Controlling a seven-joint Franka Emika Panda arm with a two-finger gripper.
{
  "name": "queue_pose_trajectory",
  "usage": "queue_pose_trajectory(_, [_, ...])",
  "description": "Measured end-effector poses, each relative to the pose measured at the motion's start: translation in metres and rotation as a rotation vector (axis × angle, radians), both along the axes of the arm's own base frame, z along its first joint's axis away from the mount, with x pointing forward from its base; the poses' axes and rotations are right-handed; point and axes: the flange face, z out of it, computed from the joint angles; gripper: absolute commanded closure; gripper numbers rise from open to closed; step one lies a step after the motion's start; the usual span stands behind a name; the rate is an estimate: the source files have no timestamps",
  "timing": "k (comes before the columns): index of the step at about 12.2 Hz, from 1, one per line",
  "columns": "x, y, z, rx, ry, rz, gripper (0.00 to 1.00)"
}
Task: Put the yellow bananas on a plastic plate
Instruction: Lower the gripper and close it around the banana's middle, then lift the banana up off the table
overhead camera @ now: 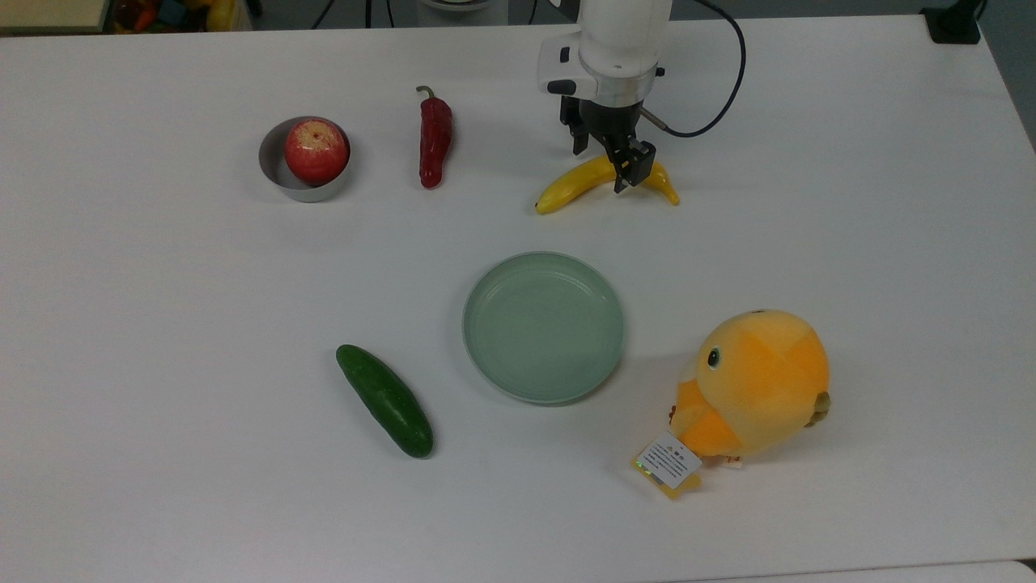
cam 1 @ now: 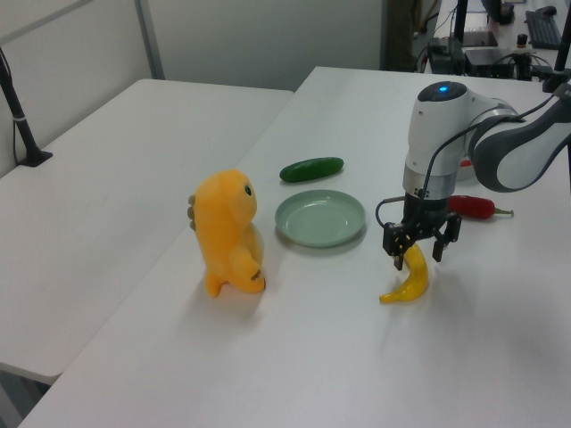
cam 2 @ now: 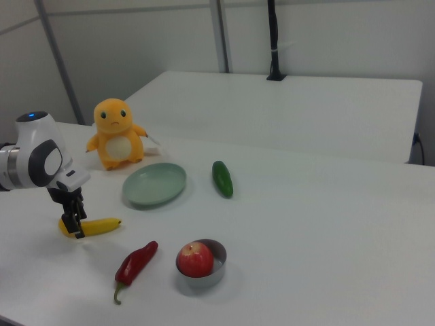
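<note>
The yellow banana looks roughly as long as the plastic plate is wide, so the banana's end should come to the plate's rim when the robot's gripper lowers it there.
The yellow banana lies flat on the white table, toward the far side in the top view, curved, with its middle under my gripper. The gripper is open and low over it, one finger on each side of the banana's middle. The left view has the banana between the two lowered fingers of the gripper. The pale green plastic plate sits empty at the table's centre, a short way from the banana. In the right view the gripper stands over the banana, to the left of the plate.
A red chili pepper and a grey metal cup holding a red apple lie to the top view's left of the banana. A dark green cucumber lies left of the plate, an orange plush dinosaur right of it.
</note>
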Motion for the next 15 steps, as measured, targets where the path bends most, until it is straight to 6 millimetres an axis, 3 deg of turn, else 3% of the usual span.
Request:
queue_pose_trajectory(4, [0.0, 0.0, -0.002, -0.003, 0.001, 0.003, 0.8])
queue_pose_trajectory(11, [0.003, 0.001, 0.006, -0.001, -0.016, 0.008, 0.82])
queue_pose_trajectory(13, [0.014, 0.004, 0.031, -0.016, -0.015, 0.019, 0.81])
queue_pose_trajectory(15, [0.026, 0.007, 0.07, -0.039, 0.002, 0.067, 0.81])
